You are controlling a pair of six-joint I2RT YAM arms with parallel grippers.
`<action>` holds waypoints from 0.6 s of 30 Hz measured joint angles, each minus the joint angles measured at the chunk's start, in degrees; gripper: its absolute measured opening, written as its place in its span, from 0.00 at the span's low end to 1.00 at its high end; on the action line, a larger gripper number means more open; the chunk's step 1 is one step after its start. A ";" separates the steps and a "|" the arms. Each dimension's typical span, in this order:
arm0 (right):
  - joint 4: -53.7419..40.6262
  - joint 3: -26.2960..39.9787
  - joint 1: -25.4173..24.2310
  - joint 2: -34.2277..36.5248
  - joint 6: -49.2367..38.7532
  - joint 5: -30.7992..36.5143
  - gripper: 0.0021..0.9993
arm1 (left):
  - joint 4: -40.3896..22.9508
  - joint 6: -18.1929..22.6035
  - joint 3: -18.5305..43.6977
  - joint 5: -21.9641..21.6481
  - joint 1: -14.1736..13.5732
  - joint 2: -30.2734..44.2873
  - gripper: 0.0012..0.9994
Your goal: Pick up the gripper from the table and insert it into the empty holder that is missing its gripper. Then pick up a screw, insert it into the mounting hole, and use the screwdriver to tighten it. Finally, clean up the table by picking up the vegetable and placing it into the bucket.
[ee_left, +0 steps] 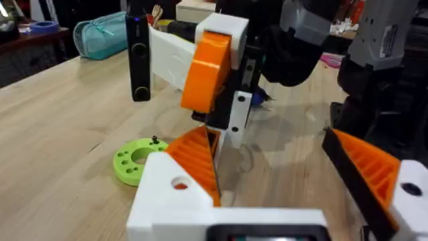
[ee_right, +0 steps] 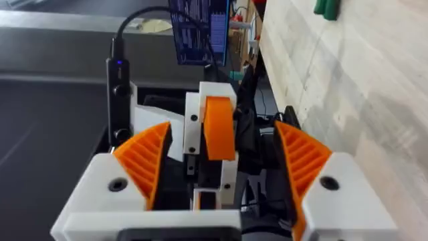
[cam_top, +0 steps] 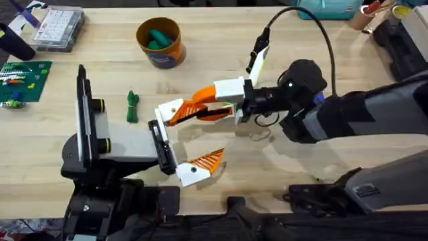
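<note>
I expect the orange gripper to stay in place when I squeeze it and move my right gripper back, because the orange gripper's base (cam_top: pixel 184 112) is tucked into the white holder (cam_top: pixel 169 109).
The orange ribbed gripper (ee_left: pixel 195 159) sits in the far white holder (cam_top: pixel 170 109) of my left gripper (cam_top: pixel 208 134), and orange shows through the mounting hole. My left gripper is open. My right gripper (cam_top: pixel 195 107), rolled on its side, is open, with one finger above and one below the seated gripper (ee_right: pixel 217 127). A small black screw (ee_left: pixel 155 139) stands on a lime-green disc (ee_left: pixel 137 161). The dark-green vegetable (cam_top: pixel 132 106) lies left of the grippers. The orange bucket (cam_top: pixel 160 41) stands at the back. A dark blue elongated thing (cam_top: pixel 15 41) at the far left may be the screwdriver.
The bucket holds teal-green pieces. A clear parts box (cam_top: pixel 59 28) and a green board (cam_top: pixel 23 80) lie at the far left. A teal pouch (cam_top: pixel 328 8) sits at the back right. The right arm's body spans the table's right side.
</note>
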 joint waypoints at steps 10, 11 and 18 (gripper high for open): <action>0.00 0.16 1.00 0.00 -0.19 0.84 0.68 | 0.00 0.00 0.00 0.00 0.00 0.01 0.99; 0.01 0.16 1.11 0.00 -0.24 0.84 0.63 | 0.00 0.00 0.00 0.00 0.00 0.01 0.99; -0.02 0.16 1.33 -0.01 -0.25 1.05 0.40 | 0.00 0.00 0.00 0.02 0.00 0.01 0.99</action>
